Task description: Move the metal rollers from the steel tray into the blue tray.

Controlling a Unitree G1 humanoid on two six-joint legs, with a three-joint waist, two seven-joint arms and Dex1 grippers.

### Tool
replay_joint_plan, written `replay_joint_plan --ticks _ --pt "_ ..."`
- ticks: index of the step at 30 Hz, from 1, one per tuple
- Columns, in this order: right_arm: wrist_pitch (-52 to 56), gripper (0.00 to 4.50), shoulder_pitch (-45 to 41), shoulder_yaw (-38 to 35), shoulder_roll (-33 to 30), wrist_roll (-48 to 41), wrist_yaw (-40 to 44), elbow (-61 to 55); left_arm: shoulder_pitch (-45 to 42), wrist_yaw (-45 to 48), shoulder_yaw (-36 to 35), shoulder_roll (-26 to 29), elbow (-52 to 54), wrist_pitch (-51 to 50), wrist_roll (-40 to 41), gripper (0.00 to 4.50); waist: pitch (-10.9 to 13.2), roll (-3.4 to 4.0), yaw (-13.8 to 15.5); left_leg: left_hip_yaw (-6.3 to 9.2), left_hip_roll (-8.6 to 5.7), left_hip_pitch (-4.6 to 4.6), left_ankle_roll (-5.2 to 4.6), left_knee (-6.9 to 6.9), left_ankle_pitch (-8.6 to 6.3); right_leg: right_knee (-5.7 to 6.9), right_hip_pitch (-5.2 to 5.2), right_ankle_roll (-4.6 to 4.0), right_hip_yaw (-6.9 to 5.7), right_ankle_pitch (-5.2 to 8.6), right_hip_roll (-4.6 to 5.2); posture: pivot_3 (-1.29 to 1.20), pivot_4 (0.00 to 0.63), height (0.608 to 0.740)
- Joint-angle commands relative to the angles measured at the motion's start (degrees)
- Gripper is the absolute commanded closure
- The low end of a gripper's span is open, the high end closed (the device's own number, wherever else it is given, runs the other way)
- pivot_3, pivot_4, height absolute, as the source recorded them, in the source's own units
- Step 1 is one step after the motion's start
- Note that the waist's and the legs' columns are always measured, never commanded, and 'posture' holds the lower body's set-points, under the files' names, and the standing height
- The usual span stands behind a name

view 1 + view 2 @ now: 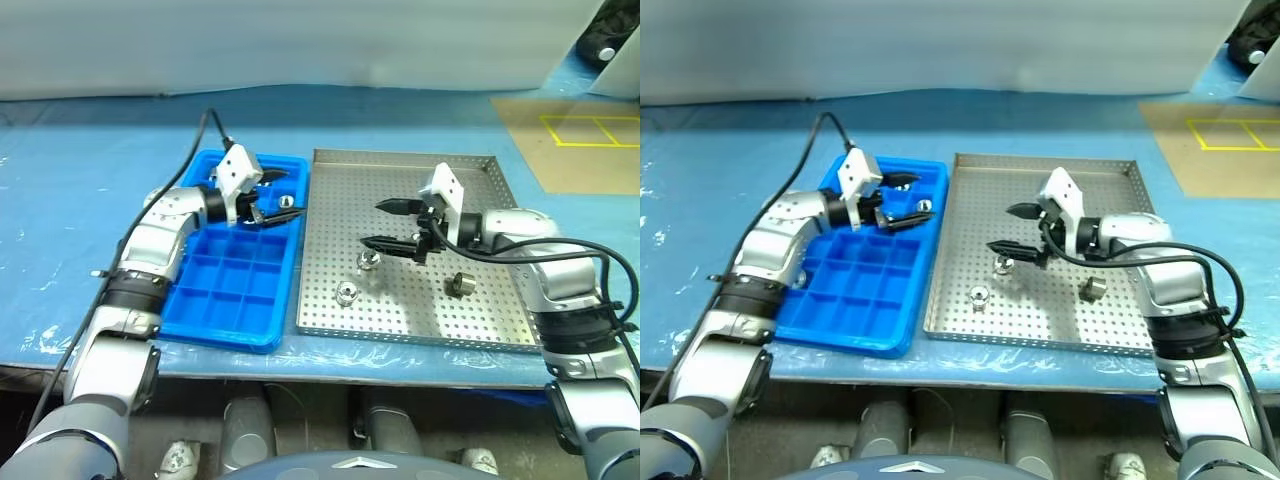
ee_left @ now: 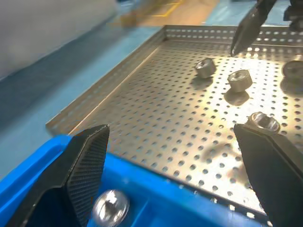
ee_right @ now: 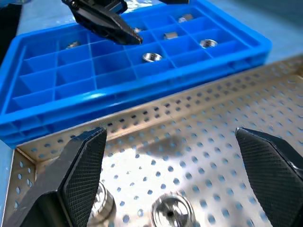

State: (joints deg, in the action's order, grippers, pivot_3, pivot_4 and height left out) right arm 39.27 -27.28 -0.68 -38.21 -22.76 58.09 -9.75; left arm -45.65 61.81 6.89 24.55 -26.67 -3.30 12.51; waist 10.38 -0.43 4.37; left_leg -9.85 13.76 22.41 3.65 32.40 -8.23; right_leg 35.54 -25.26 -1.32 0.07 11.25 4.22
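A shiny rim runs around a hollow (image 2: 264, 120) in the metal roller (image 1: 369, 260), so the robot should expect an open cup with a stub in the middle when it lifts the roller.
The steel tray (image 1: 420, 180) lies on the right and the blue tray (image 1: 215, 300) beside it on the left. Three metal rollers (image 1: 369, 259) (image 1: 347, 294) (image 1: 461, 284) rest on the steel tray's near half. My left gripper (image 1: 272, 197) hovers open and empty over the blue tray's far right corner, next to a roller (image 1: 286, 201) lying in a compartment there. In the right wrist view, several more rollers (image 3: 151, 57) sit in the blue tray's compartments. My right gripper (image 1: 384, 225) is open and empty above the steel tray's middle, just beyond the nearest roller.
Both trays sit on a table covered in blue sheeting (image 1: 90, 170). A brown board with yellow tape lines (image 1: 590, 140) lies at the far right. The left arm's black cable (image 1: 205, 130) arcs over the table behind the blue tray.
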Motion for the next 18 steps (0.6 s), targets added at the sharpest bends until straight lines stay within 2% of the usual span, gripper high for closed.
replay_joint_plan --ticks 1,10,18 --pt "3.48 0.0 4.54 -6.18 -2.05 -3.65 -3.38 -8.84 -4.6 3.34 2.15 -3.42 -8.1 5.77 -2.12 0.08 0.0 0.0 -0.51 0.0 -0.01 -0.01 -0.01 0.0 -0.01 -0.02 0.01 0.0 0.0 0.0 0.0 -0.35 0.15 0.74" --pt "13.12 0.0 18.33 -15.45 -4.47 -13.1 -9.48 -26.77 -13.13 7.82 6.44 -14.97 -29.51 16.86 -8.64 0.08 -0.02 -0.02 -3.52 -0.15 -0.04 -0.21 -0.49 0.0 -0.29 -0.48 0.34 0.13 0.13 -0.08 0.0 -0.53 0.15 0.74" --pt "14.83 0.0 22.24 -18.24 -7.18 -17.25 -12.13 -30.96 -15.99 7.85 8.12 -18.73 -39.64 23.9 -15.0 0.08 -0.04 -0.02 -5.31 -0.18 -0.13 -0.23 -0.7 0.02 -0.42 -0.85 0.55 0.27 0.13 -0.13 0.01 -0.57 0.15 0.74"
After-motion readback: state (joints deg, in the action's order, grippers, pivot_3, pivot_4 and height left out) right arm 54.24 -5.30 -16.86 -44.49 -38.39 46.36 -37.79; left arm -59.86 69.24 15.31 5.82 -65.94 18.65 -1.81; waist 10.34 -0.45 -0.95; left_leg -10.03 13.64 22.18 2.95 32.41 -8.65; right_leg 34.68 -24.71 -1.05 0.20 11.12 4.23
